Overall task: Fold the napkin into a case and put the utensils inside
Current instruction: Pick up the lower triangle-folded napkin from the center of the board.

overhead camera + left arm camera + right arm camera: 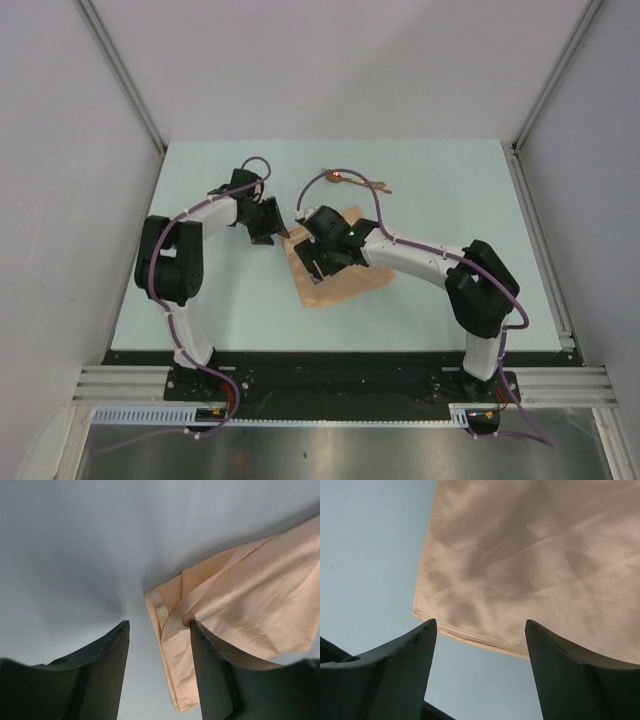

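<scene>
Stacked hems (pixel 482 641) run along the napkin's edge, so the napkin corner's layers (pixel 422 610) will rise together and flop over limply when the robot carries the corner across.
The peach-orange napkin (pixel 345 285) lies folded on the pale table in the middle, partly under my right arm. My left gripper (pixel 266 228) is open at the napkin's left corner; in the left wrist view the layered corner (pixel 172 645) lies between the jaws of this gripper (pixel 159 625), and the right finger (pixel 215 670) touches a fold of the napkin (pixel 250 590). My right gripper (pixel 318 255) is open over the cloth; in the right wrist view the gripper's fingertips reach over the hemmed edge of the napkin (pixel 530 555). The copper-gold utensils (pixel 355 180) lie beyond the napkin.
The pale table (pixel 450 190) is bounded by grey walls at the back and sides, with metal rails along the left and right edges. The arm bases stand at the near edge.
</scene>
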You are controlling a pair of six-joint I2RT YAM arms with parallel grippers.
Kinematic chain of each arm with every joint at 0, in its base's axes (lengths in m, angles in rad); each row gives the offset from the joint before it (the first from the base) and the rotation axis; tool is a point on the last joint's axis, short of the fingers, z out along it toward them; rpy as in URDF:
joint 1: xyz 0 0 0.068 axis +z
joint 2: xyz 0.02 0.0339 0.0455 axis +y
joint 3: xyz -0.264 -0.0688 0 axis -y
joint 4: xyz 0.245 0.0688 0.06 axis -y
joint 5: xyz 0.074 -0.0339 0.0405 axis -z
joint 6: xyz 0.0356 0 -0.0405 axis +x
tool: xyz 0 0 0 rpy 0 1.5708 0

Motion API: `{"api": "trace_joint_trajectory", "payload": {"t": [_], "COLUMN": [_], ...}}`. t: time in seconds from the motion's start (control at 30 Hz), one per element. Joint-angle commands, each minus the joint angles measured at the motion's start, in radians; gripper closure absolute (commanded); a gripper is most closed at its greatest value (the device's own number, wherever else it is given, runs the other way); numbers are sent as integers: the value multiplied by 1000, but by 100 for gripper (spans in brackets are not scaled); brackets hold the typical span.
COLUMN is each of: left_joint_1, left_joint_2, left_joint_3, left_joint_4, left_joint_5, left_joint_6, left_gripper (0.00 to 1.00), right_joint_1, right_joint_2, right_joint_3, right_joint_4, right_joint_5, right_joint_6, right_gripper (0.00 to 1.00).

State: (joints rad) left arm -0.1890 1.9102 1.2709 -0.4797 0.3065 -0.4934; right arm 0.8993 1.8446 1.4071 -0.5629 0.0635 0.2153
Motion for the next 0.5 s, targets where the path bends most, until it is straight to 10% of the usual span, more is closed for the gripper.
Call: {"api": "trace_joint_trajectory", "payload": {"t": [0.0, 0.47], "left_joint_1": [6, 5], "left_joint_2": [19, 32], "left_joint_3": [33, 35], "left_joint_4": [35, 76], "left_joint_5": [-8, 34], "left_joint_6": [12, -45], "left_gripper": [45, 48], "right_joint_1": [50, 115], "right_joint_2": [28, 68], "right_joint_3": [33, 35], "right_joint_4": [26, 51], "right_joint_5": [12, -7], "right_joint_6": [22, 45], "right_gripper": [25, 38]}}
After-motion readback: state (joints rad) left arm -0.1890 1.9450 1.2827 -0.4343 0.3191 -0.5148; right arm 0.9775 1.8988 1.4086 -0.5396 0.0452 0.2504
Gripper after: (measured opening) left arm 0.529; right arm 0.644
